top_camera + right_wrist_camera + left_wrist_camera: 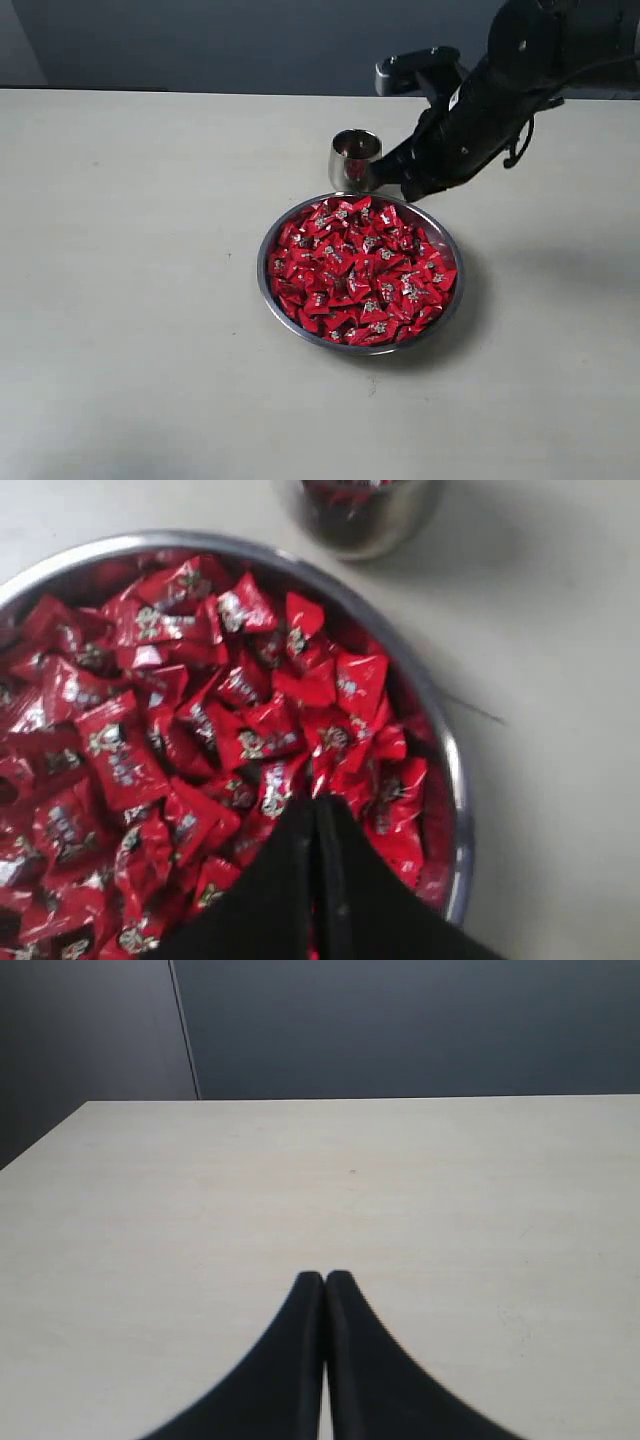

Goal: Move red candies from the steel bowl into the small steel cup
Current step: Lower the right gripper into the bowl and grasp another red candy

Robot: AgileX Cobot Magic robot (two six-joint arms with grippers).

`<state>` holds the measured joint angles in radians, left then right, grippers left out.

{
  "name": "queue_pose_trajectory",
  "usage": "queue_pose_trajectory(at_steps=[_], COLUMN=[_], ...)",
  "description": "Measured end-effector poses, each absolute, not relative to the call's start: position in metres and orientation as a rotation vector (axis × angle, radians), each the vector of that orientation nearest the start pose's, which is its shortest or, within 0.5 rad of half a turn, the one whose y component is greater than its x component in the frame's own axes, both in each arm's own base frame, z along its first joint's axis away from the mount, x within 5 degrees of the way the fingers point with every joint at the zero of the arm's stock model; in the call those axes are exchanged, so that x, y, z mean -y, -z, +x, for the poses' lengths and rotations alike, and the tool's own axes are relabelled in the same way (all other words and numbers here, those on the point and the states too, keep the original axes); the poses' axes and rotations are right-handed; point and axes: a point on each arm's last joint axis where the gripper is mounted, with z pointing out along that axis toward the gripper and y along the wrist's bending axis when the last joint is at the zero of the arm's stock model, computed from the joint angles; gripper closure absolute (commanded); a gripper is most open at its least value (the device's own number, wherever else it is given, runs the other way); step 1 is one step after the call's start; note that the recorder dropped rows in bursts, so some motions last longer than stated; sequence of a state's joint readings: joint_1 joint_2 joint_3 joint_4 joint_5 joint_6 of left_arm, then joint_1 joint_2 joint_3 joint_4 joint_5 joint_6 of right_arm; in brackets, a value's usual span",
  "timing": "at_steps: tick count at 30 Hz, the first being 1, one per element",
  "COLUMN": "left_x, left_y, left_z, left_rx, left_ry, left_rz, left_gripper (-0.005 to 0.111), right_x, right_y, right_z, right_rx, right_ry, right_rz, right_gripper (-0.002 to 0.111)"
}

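The fingers of my right gripper are closed and empty (324, 802) over the bowl, so next I lower them, open them around a candy (352, 778) near the bowl's far rim and lift it to the cup.
The steel bowl (262, 275) sits mid-table, heaped with red candies (360, 270). Just behind its far rim stands the small steel cup (354, 158), upright, with some red showing inside. My right gripper (383, 183) hangs over the bowl's far edge, right beside the cup. In the right wrist view its black fingers (290, 880) are pressed together above the candies (150, 730), and a sliver of red wrapper (322, 776) shows at their tips. The bowl's rim (455, 780) and the cup (365, 520) lie beyond. My left gripper (325, 1278) is shut with nothing in it, over bare table.
The pale table (130, 300) stretches wide to the left and in front of the bowl. A dark wall (250, 40) runs behind its far edge. The right arm (500, 90) reaches in from the upper right.
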<state>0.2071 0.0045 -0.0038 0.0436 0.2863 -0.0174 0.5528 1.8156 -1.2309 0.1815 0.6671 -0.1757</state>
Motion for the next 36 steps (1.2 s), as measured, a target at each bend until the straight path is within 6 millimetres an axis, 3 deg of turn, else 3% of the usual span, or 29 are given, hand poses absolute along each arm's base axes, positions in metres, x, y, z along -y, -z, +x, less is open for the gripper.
queue_pose_trajectory(at_steps=[8,14,24,36], left_x=[-0.012,-0.012,-0.012,-0.012], left_y=[-0.188,-0.188,-0.188,-0.188], left_z=[0.053,0.053,0.053,0.053], left_rx=[-1.765,-1.765,-1.765,-1.765], left_ry=[-0.178,-0.178,-0.178,-0.178], left_rz=[-0.171,-0.171,-0.171,-0.171], left_gripper=[0.106,0.106,0.106,0.106], right_x=[-0.225,-0.245,-0.23,-0.225], right_y=[-0.199,-0.186,-0.181,-0.18], right_z=[0.293,0.279,0.293,0.304], right_rx=[-2.62,-2.631,-2.594,-2.536], right_ry=[-0.477,-0.486,-0.248,-0.101], right_rz=[-0.919,-1.038,-1.045,-1.044], right_gripper=[0.109,0.109,0.109,0.109])
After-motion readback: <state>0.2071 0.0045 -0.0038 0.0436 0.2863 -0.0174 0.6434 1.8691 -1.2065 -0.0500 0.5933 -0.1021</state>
